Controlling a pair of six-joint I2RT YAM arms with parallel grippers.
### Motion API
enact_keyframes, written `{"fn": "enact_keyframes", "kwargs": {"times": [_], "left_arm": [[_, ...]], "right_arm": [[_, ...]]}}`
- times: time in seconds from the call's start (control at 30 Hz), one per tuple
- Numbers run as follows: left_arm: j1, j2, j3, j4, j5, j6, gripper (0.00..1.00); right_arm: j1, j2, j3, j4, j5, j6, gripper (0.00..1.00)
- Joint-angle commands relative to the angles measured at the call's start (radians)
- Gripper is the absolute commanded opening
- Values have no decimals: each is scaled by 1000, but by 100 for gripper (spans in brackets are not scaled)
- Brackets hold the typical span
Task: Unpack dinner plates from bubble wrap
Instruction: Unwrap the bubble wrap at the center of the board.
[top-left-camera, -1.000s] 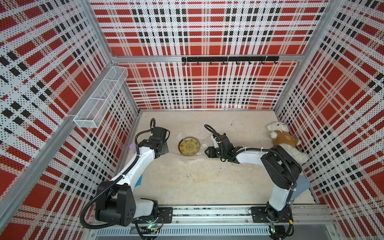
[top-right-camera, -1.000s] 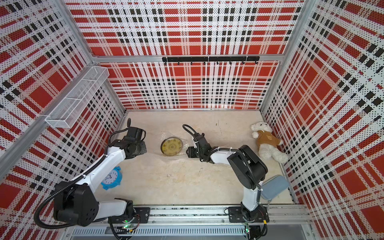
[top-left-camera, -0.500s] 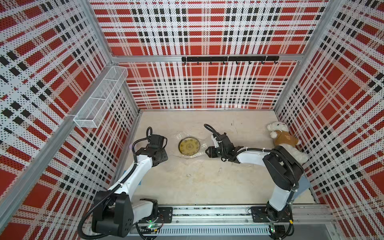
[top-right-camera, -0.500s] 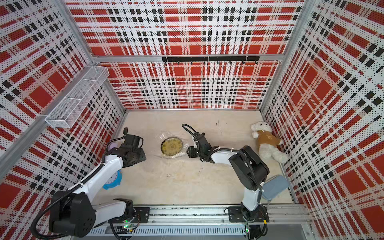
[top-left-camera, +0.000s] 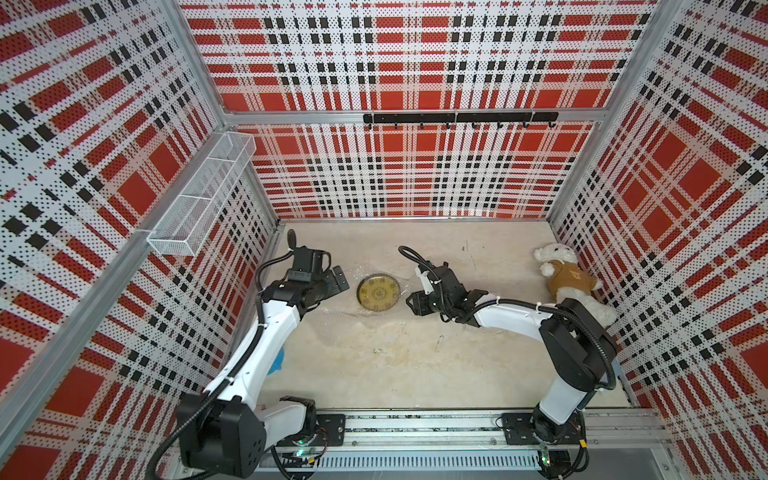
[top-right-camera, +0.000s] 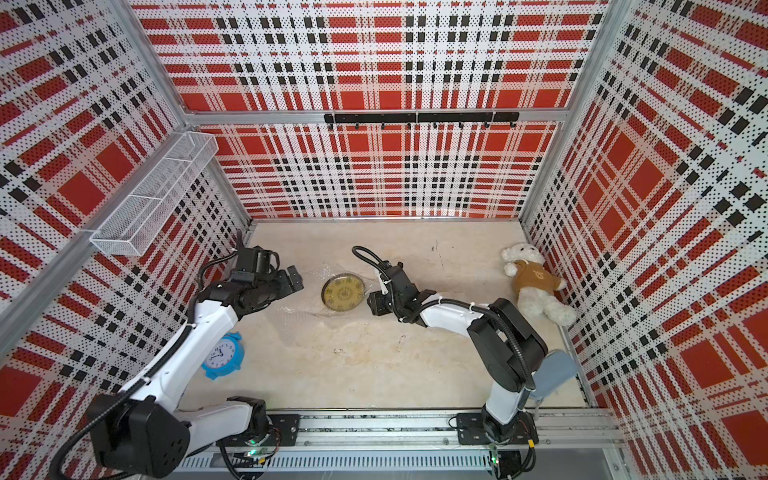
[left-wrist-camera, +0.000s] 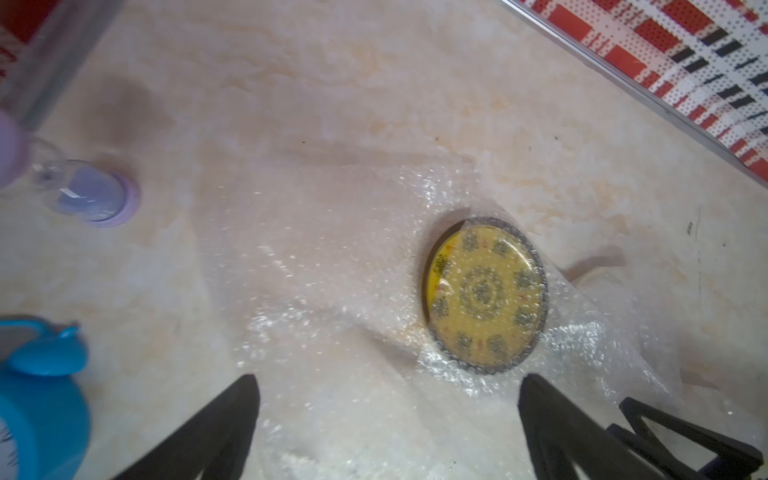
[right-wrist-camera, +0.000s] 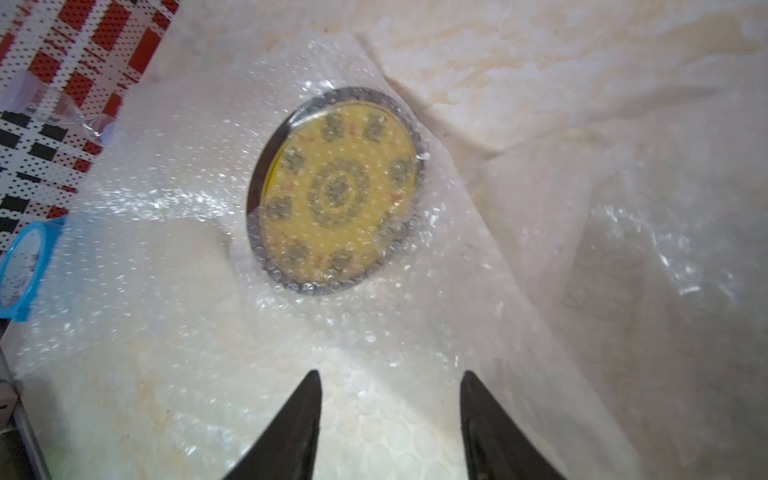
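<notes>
The plate's face (right-wrist-camera: 340, 192) is covered by a layer of bubble wrap, so next my right gripper pinches the wrap at the plate's near edge (top-left-camera: 374, 313) and peels it back toward the gripper's own side.
One round yellow dinner plate (top-left-camera: 378, 293) with a dark rim and flower motifs lies flat in the middle of the floor, also seen in the other top view (top-right-camera: 343, 291). Clear bubble wrap (right-wrist-camera: 174, 232) spreads around the plate (right-wrist-camera: 336, 189) and a layer lies over it. My left gripper (top-left-camera: 338, 278) hovers just left of the plate, jaws wide open over the wrap (left-wrist-camera: 332, 291), nothing between them (left-wrist-camera: 388, 380). My right gripper (top-left-camera: 413, 302) sits low at the plate's right side, open, its fingertips (right-wrist-camera: 391, 374) straddling flat bubble wrap.
A white teddy bear (top-left-camera: 569, 282) in a brown shirt lies against the right wall. A blue alarm clock (top-right-camera: 222, 355) sits under the left arm, and a lilac hourglass (left-wrist-camera: 93, 195) lies by the left wall. A wire basket (top-left-camera: 199, 195) hangs on that wall.
The left gripper opened from nearly shut to wide and swung right toward the plate. The right gripper's jaws widened a little; its arm moved up.
</notes>
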Motion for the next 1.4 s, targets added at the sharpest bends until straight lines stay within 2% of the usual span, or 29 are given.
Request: {"fn": "enact_keyframes", "kwargs": {"times": [0.0, 0.17, 0.2, 0.3, 0.37, 0.63, 0.87, 1.1, 1.27, 1.37], "left_arm": [[-31, 84, -30, 76, 66, -8, 100], [-26, 163, -111, 174, 99, -47, 99], [-21, 166, -125, 188, 102, -52, 99], [7, 153, -165, 216, 111, -70, 99], [27, 136, -190, 227, 115, -78, 99], [68, 106, -287, 274, 132, -104, 98], [70, 125, -320, 315, 139, -113, 97], [78, 135, -339, 335, 149, -110, 97], [87, 140, -352, 345, 154, -107, 97], [93, 147, -361, 352, 162, -107, 97]], "right_arm": [[32, -44, 49, -15, 1, -113, 62], [94, -77, 68, -66, 13, -246, 76], [107, -89, 66, -75, 12, -274, 82], [135, -119, 59, -114, 11, -341, 94], [156, -130, 58, -145, 21, -387, 96], [246, -58, 115, -244, 126, -549, 89], [305, 57, 208, -266, 188, -615, 86], [316, 151, 274, -262, 254, -648, 83], [316, 191, 296, -248, 265, -672, 72], [316, 202, 294, -235, 264, -684, 71]]}}
